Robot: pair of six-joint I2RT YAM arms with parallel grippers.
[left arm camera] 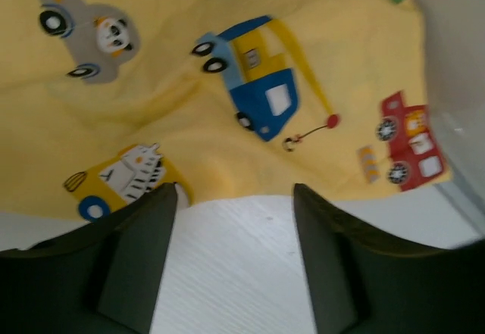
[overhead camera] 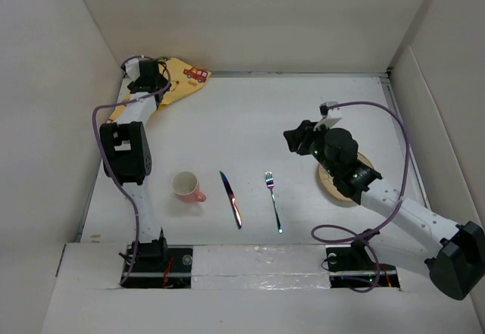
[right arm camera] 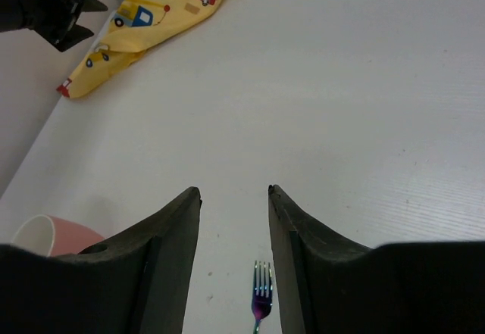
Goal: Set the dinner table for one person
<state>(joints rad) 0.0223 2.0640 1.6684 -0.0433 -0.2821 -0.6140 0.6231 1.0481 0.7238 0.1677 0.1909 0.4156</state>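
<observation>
Next, my left gripper pinches the mat's near edge (left arm camera: pixel 168 179) and brings the mat closer, because the yellow mat lies crumpled (overhead camera: pixel 182 82) in the far corner, out of my right gripper's reach.
The white dinner table (overhead camera: pixel 250 122) holds a pink cup (overhead camera: pixel 186 186), a knife (overhead camera: pixel 231 199) and a fork (overhead camera: pixel 273 201) in a row near the front. A tan plate (overhead camera: pixel 330 186) lies at the right, partly hidden under my right arm. A crumpled yellow mat (overhead camera: pixel 182 76) printed with vehicles lies in the far left corner. My left gripper (overhead camera: pixel 148 73) hovers over the mat's near edge (left arm camera: pixel 250 84), open and empty (left arm camera: pixel 235 190). My right gripper (overhead camera: pixel 297 138) is open and empty (right arm camera: pixel 233 191) above the table, beyond the fork (right arm camera: pixel 261 288).
Pale wall panels (overhead camera: pixel 45 122) close in the table on the left, back and right. The mat lies against the left wall and back corner (right arm camera: pixel 151 16). The cup's rim shows at the lower left of the right wrist view (right arm camera: pixel 45 235).
</observation>
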